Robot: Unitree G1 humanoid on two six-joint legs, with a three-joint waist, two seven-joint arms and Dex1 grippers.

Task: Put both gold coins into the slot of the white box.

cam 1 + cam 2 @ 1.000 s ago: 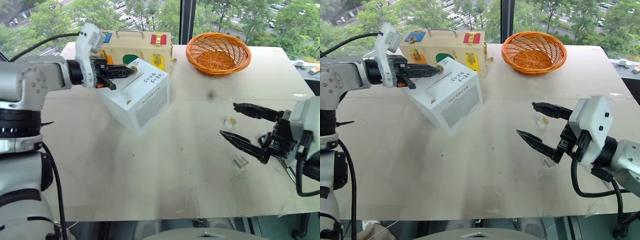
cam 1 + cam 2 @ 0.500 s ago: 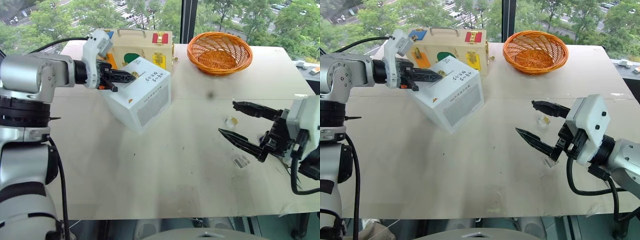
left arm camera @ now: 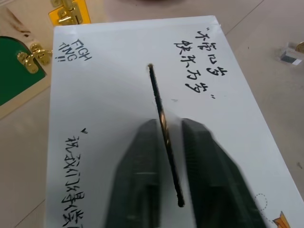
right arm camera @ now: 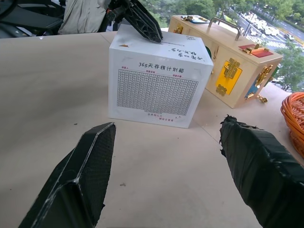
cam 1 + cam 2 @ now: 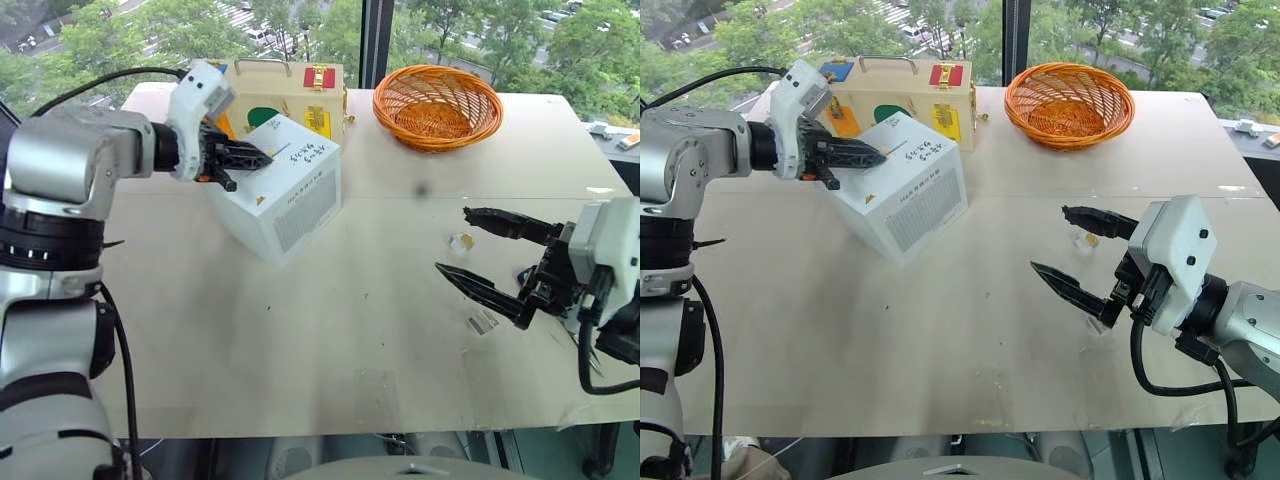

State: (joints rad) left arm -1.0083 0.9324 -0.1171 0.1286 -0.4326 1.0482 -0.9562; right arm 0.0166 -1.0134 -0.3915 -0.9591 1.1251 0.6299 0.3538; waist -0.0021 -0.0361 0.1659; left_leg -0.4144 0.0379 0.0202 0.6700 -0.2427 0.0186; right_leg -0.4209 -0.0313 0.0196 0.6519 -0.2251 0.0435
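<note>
Next, my right gripper picks up the other gold coin (image 5: 463,241) and hands it over, because the coin is by the clear block, far from my left gripper at the slot (image 3: 153,83).
The white box (image 5: 285,190) stands tilted at the table's far left, its slot (image 3: 154,90) running across the top. My left gripper (image 5: 262,157) rests over that top, fingers (image 3: 137,156) a little apart on either side of the slot. One gold coin (image 3: 163,121) shows edge-on in the slot between them. The other gold coin (image 5: 462,241) lies on the table at the right, by a small clear block. My right gripper (image 5: 452,240) hovers above it, wide open and holding nothing, pointing toward the box.
A cream wooden case with coloured latches (image 5: 280,85) stands just behind the white box. An orange wicker basket (image 5: 437,105) sits at the far middle. A second clear block (image 5: 483,322) lies under my right gripper, near the table's right edge.
The left fingers, shut on the coin at the slot before, have parted slightly, and the coin now sits in the slot. The right gripper has kept still.
</note>
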